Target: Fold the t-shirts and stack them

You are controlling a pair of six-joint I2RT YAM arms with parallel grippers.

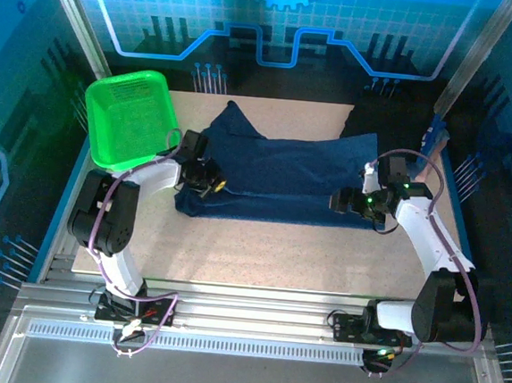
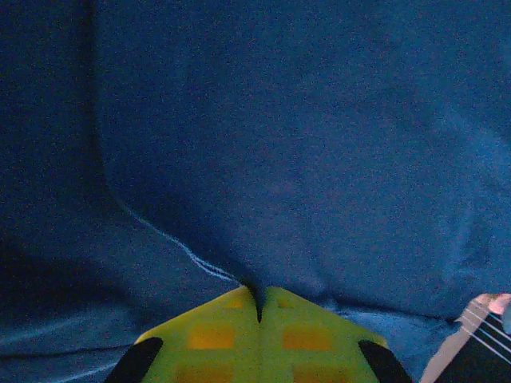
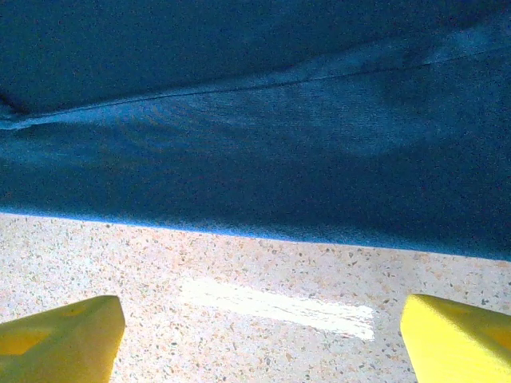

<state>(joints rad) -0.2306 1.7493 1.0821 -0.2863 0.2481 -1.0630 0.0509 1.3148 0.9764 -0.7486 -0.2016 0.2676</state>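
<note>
The navy-blue t-shirt's back corner (image 1: 373,141) is lying against the black stack, so my right gripper should help my left gripper pull the front edge (image 1: 360,227) toward me before the folding.
A navy-blue t-shirt (image 1: 280,171) lies partly folded across the middle of the table, one flap raised at its back left. My left gripper (image 1: 205,180) sits at the shirt's left edge, its yellow fingers (image 2: 215,335) pressed together on a pinch of the blue cloth (image 2: 303,159). My right gripper (image 1: 349,202) is at the shirt's right front edge, open, its yellow fingertips (image 3: 64,335) wide apart over bare table, just short of the shirt's hem (image 3: 255,183). No print shows on the cloth.
A bright green mesh basket (image 1: 130,116) stands at the back left, close to the left arm. The speckled beige tabletop (image 1: 269,251) lies bare in front of the shirt. A white streak of reflected light shows on the table between the right fingers. Blue walls ring the table.
</note>
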